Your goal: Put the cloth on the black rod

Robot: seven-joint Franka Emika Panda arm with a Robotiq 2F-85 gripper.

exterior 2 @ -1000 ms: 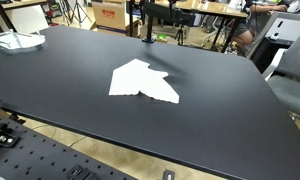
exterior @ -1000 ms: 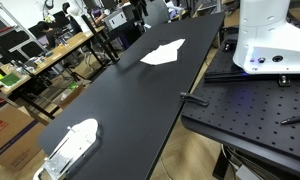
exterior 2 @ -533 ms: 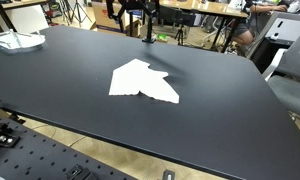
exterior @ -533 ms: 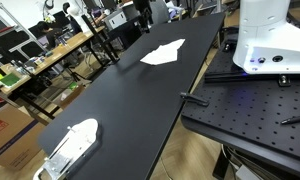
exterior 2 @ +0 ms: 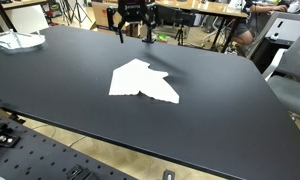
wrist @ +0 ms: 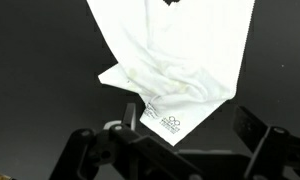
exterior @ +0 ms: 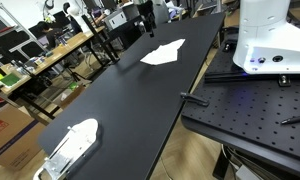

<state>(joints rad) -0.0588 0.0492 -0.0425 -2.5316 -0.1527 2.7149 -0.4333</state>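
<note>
I expect the white cloth (exterior: pixel 164 52) to bunch up into a narrow, limp hanging drape when I lift it, because soft wrinkles (wrist: pixel 177 84) run toward the cloth's labelled corner.
A white cloth (exterior 2: pixel 140 82) lies crumpled flat on the black table; it also shows in the exterior view along the table (exterior: pixel 163 53) and in the wrist view (wrist: pixel 175 70). A thin black rod (exterior 2: pixel 147 36) stands upright at the table's far edge, just behind the cloth. My gripper (exterior 2: pixel 131 30) hangs above the far edge near the rod, beyond the cloth, and it also shows in an exterior view (exterior: pixel 145 18). In the wrist view my gripper (wrist: pixel 190 128) is open and empty, with the cloth's labelled corner between and below the fingers.
A white object (exterior: pixel 70 146) lies at one end of the black table (exterior: pixel 130 100), and it also shows in an exterior view (exterior 2: pixel 15 40). The white robot base (exterior: pixel 270 40) stands on a perforated bench beside the table. Desks and clutter surround the table.
My gripper has come down into both exterior views above the far table edge near the rod. The cloth has not moved.
</note>
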